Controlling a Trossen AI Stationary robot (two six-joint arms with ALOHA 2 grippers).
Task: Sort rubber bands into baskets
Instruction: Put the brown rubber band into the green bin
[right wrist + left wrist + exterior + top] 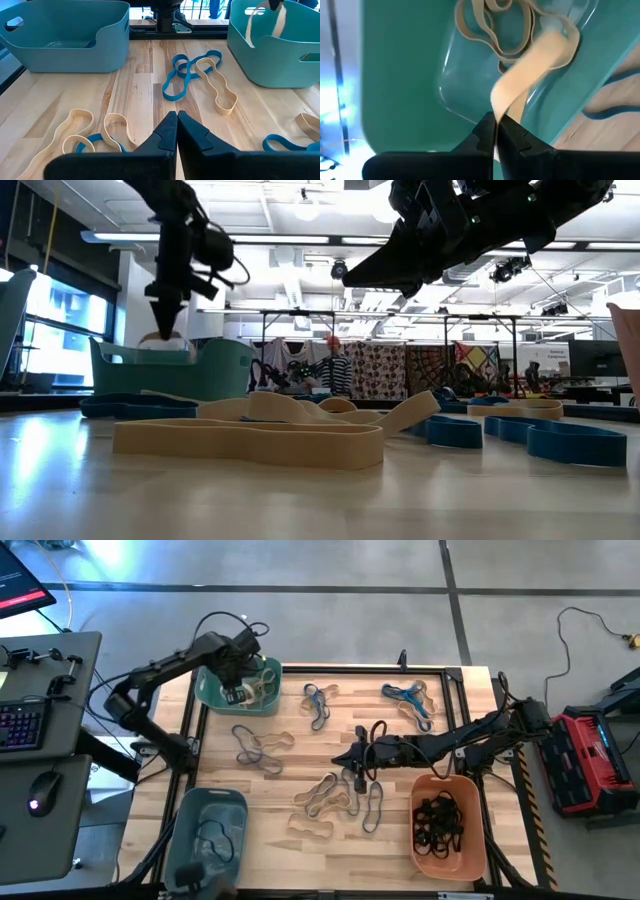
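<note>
The tan band (pixel 527 75) hangs inside the teal-green basket's sides, so the robot's left gripper should lower it next and let it go over the tan bands on the basket's bottom (pixel 492 32).
My left gripper (pixel 240 688) hangs over the teal-green basket (pixel 215 690) at the table's far left, shut on a tan rubber band (pixel 535 60). More tan bands (pixel 495 25) lie on that basket's floor. My right gripper (pixel 347 760) is shut on nothing and hovers above the middle of the table, pointing toward the table's left. Loose tan and blue rubber bands (pixel 335 795) lie flat on the wood around it. The grey-blue basket (pixel 210 830) stands at the near left. At the near right, the orange basket (pixel 447 830) holds black bands. My left gripper pinches one end of the tan band's loop (pixel 501 102) between its two fingertips. The fingers come from above, pointing steeply down. The band hangs slack below them into the teal-green basket, lifted clear of the table; whether its lower end touches the basket's inside I cannot tell.
Further band clusters lie at the far middle (pixel 320 700), the far right (pixel 410 700) and left of centre (pixel 260 745). A dark frame (pixel 470 740) edges the wooden top. A desk with keyboard and mouse (pixel 25 725) stands off the table's left side.
</note>
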